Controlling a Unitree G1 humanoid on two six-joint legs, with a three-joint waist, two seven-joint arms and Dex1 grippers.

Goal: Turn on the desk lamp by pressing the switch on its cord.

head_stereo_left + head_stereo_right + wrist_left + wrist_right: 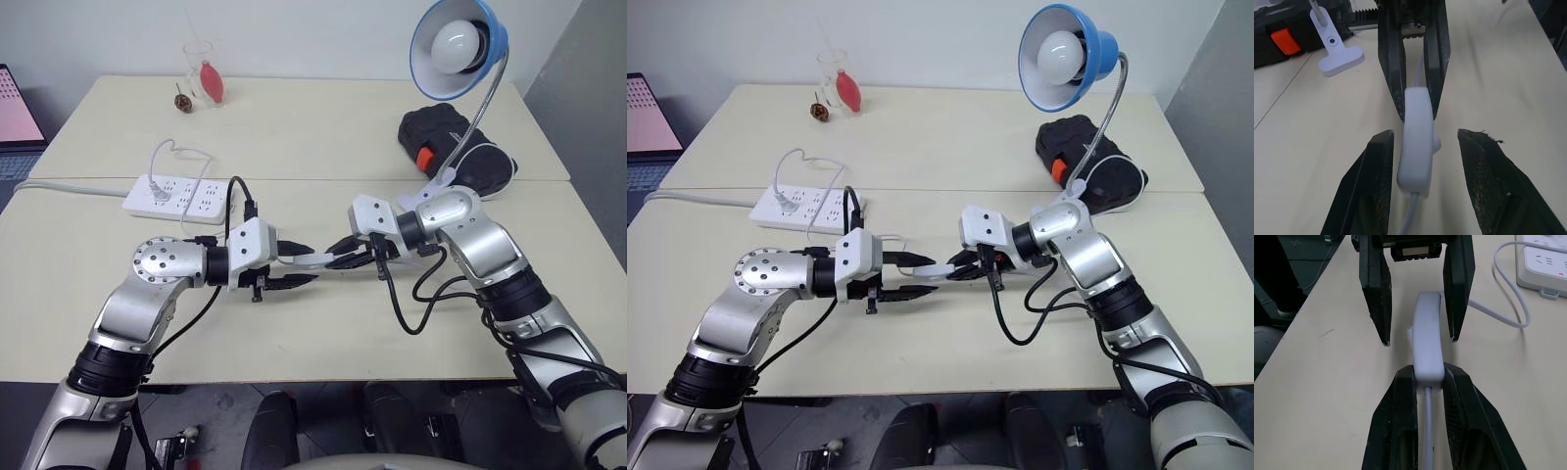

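My left gripper will squeeze the switch point(1417, 142), and that will light the desk lamp, because a round button point(1437, 141) bulges sideways toward a finger of my left gripper.
The desk lamp point(458, 44), with a blue shade and a white bulb, stands at the back right on a chrome gooseneck. Its white clip base point(1337, 55) rests on the table. The switch point(1418, 127), a flat white oblong, hangs just above the table between both hands. My right gripper point(1428, 371) is shut on one end of it, with the cord point(1426, 431) running back between its fingers. My left gripper point(1425, 133) is open, one finger on each side of the switch's other end. One finger is close to the switch and the other stands apart from it.
A white power strip point(181, 196) with the cord's plug lies at the left. A black case with an orange latch point(446, 137) sits behind the lamp base. A glass holding a red object point(204, 73) stands at the back. Black robot cables point(411, 304) loop under my right arm.
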